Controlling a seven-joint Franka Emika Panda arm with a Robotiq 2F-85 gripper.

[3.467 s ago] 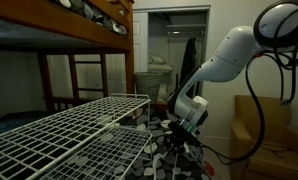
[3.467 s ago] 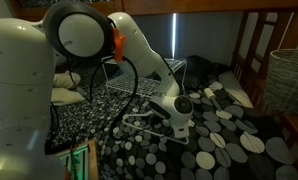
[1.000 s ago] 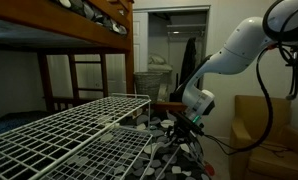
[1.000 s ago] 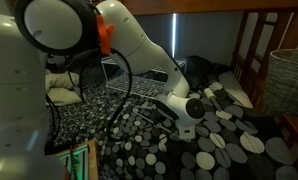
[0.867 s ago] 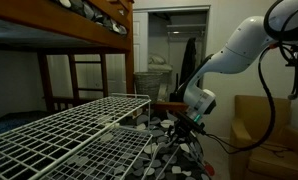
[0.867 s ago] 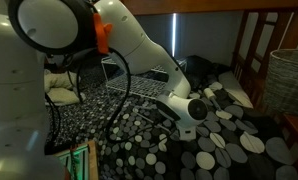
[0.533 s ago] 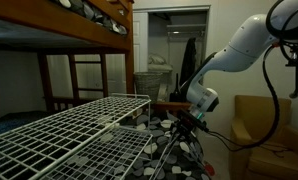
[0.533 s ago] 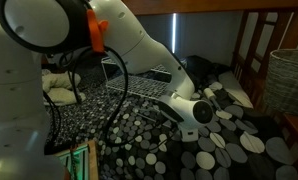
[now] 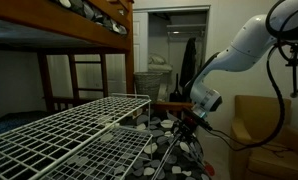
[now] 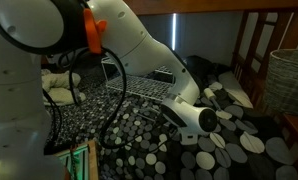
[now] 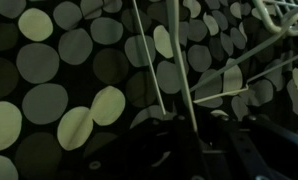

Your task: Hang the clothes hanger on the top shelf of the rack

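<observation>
My gripper should next lower the clothes hanger (image 11: 179,62) toward the spotted bedspread beside the rack and let go of it; it's too early to take it to the top shelf (image 9: 114,107), because it slants down from my fingers.
My gripper (image 9: 185,124) is low over the spotted bedspread, to the right of the rack. It is shut on the clothes hanger (image 9: 165,155), whose thin pale rods slant down from the jaws. In the wrist view the hanger's rods (image 11: 181,60) run up from between the dark jaws of the gripper (image 11: 186,122), with one rod branching right. The rack's top shelf (image 9: 89,118) is a broad white wire grid at the left, about level with the gripper. The rack's grid (image 10: 147,84) and the gripper (image 10: 196,122) also show in an exterior view; there the hanger's thin pale rods show too.
A brown wooden bunk bed (image 9: 64,30) stands behind the rack. A lower wire panel (image 9: 99,158) sits under the top shelf. A black bedspread with pale spots (image 10: 229,145) lies under the rack. A wicker basket (image 10: 289,80) and a brown armchair (image 9: 264,135) stand nearby.
The gripper has carried the hanger a little farther from the rack, rightward in both exterior views. It has stayed shut on the hanger.
</observation>
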